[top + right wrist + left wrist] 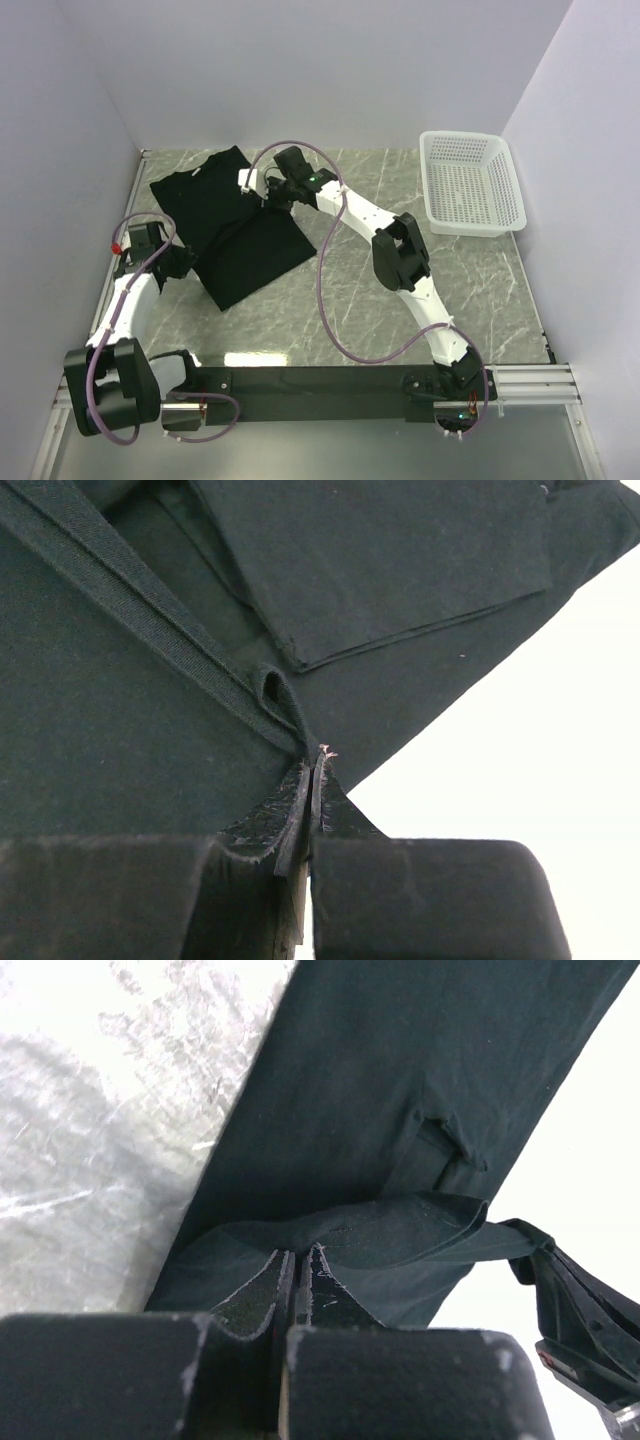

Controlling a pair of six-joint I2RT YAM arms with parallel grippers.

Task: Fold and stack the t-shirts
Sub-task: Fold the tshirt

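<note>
I go on pulling the raised fold [390,1228] over the t-shirt's body [205,205] with my left gripper until the fold lies flat, then let go, because the fold reaches across the black t-shirt from edge to edge.
A black t-shirt [232,232] lies partly folded on the marble table at the back left. My left gripper [186,262] sits at the shirt's left edge. In the left wrist view its jaws [300,1257] are shut on a raised fold of the black cloth [400,1080]. My right gripper [272,196] is at the shirt's far right edge. The right wrist view shows it [315,765] shut on a pinch of cloth beside a ribbed hem band [120,600], with a folded layer above. No logo shows.
A white perforated basket [470,185] stands at the back right. White walls close in the table on the left, back and right. The arms' base rail [330,382] runs along the near edge. Bare marble [330,300] lies in front of the shirt.
</note>
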